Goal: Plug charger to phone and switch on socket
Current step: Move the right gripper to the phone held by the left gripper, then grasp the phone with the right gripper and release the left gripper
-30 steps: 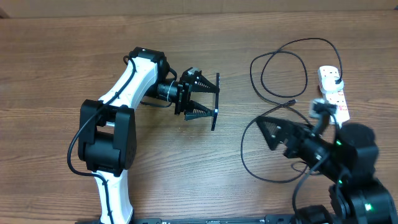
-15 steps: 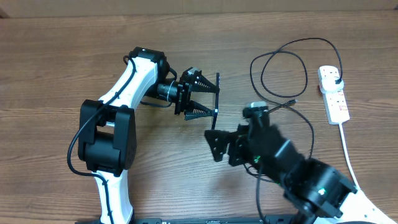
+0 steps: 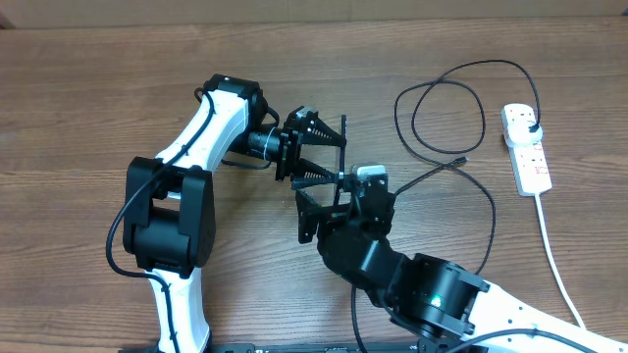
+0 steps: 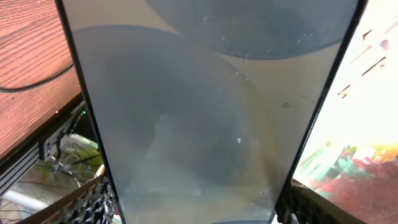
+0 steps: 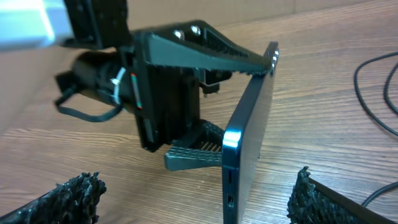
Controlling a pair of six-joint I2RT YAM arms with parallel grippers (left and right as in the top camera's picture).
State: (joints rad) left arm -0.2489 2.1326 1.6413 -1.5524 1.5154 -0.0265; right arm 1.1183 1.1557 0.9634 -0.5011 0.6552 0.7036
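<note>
The phone stands on edge (image 5: 255,102) across the robot's left gripper, so the right gripper should grab its port end (image 5: 231,185) and lay the phone flat, with the opposite end toward the left gripper.
The phone (image 3: 341,157) stands on its long edge above the table, and my left gripper (image 3: 320,153) is shut on it across its width. In the left wrist view the phone's face (image 4: 205,112) fills the frame between the fingers (image 4: 93,202). My right gripper (image 3: 312,208) is open just in front of the phone's lower end. The right wrist view shows the phone's end (image 5: 230,186) with its small port between my spread right gripper (image 5: 196,202). The charger's black cable (image 3: 442,93) lies looped at right, its connector tip (image 3: 461,160) loose on the table. Its plug (image 3: 531,123) sits in the white socket strip (image 3: 527,157).
The strip's thick white cord (image 3: 554,265) runs toward the front right edge. A loop of black cable (image 3: 491,211) lies beside my right arm, and part of the cable (image 5: 373,93) shows at the right of the right wrist view. Bare wooden table lies to the far left.
My right arm has swung left from beside the power strip to just in front of the phone, its jaws still open. The left arm and phone have not moved.
</note>
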